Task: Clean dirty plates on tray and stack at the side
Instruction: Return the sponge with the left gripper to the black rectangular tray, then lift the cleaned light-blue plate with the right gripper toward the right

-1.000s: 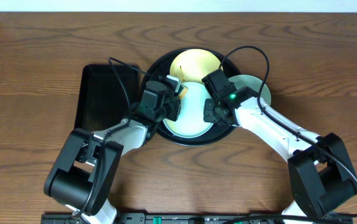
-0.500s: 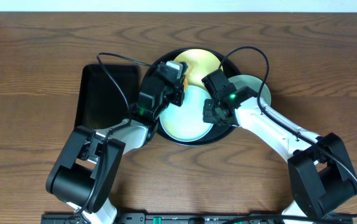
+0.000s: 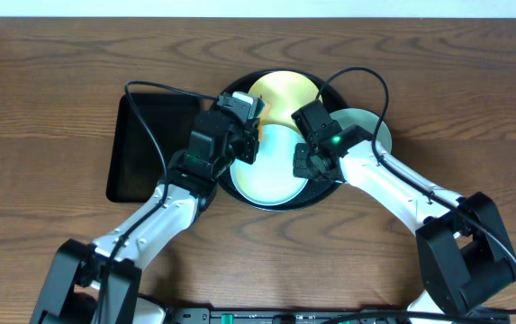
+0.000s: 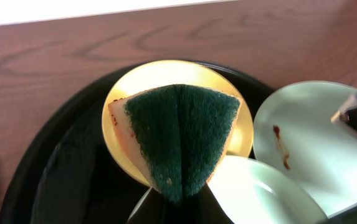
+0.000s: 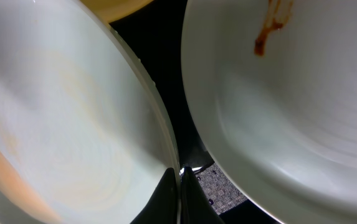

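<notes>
I should keep moving my left gripper to the rectangular black tray (image 3: 136, 148) and let go there, because that tray is empty and the green sponge (image 4: 178, 134) hangs free above the plates.
The round black tray (image 3: 230, 94) holds a pale yellow plate (image 3: 286, 93) at the back and a mint plate (image 3: 271, 171) in front. My right gripper (image 3: 304, 166) is shut on the front plate's right rim (image 5: 166, 143), one finger on each side. A second mint plate (image 3: 370, 126) with a brown smear (image 5: 265, 37) lies at the tray's right edge. My left gripper (image 3: 247, 121) is shut on a folded green sponge (image 4: 181, 130), which hangs over the yellow plate (image 4: 119, 102).
A smaller rectangular black tray (image 3: 145, 148) lies left of the round tray, beside my left arm. Bare wood-grain tabletop (image 3: 456, 81) stretches to the right and behind. The left arm's cable loops over the rectangular tray.
My left gripper has lifted the sponge straight up. The right gripper and its plate have stayed put.
</notes>
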You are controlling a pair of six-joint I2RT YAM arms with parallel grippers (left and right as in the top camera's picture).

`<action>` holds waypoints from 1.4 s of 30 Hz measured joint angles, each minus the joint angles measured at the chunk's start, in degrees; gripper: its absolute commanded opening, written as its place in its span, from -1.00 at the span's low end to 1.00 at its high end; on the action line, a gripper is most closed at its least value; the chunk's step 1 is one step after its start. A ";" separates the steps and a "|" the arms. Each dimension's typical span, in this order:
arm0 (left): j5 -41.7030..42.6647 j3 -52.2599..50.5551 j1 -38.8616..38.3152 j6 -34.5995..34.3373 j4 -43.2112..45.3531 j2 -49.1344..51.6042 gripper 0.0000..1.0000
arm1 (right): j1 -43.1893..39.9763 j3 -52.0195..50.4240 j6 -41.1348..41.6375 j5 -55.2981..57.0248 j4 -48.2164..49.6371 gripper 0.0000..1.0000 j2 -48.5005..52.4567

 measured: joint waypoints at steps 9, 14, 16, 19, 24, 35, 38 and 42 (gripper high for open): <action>-6.84 0.02 6.03 -2.56 -11.08 -6.64 -0.85 | 0.00 0.00 -0.44 0.07 0.44 -0.97 0.00; -6.60 0.00 14.53 -7.74 -19.74 -9.40 -0.85 | 0.00 0.13 -1.90 0.46 0.59 -0.97 -0.11; -5.60 0.00 18.27 -9.05 -22.69 -9.38 -0.85 | 0.00 0.48 -3.32 0.96 0.37 -0.98 -0.57; -4.52 -0.02 22.40 -9.70 -26.75 -9.38 -0.85 | 0.00 1.22 -5.86 3.15 0.28 -0.97 -2.34; -3.67 -0.09 26.69 -9.16 -31.19 -9.38 -0.85 | 0.00 2.29 -10.54 8.70 0.48 -0.97 -7.34; -4.02 -0.09 27.04 -5.88 -30.32 -5.25 -0.85 | 1.09 2.60 -19.80 19.39 3.50 -0.97 -13.42; -4.46 -0.09 27.04 -5.64 -26.99 -1.53 -0.85 | 3.63 2.64 -23.08 26.45 5.77 -0.97 -13.90; -4.72 -0.13 27.04 -5.27 -22.43 2.93 -0.85 | 8.17 2.64 -27.56 36.41 7.61 -0.97 -13.90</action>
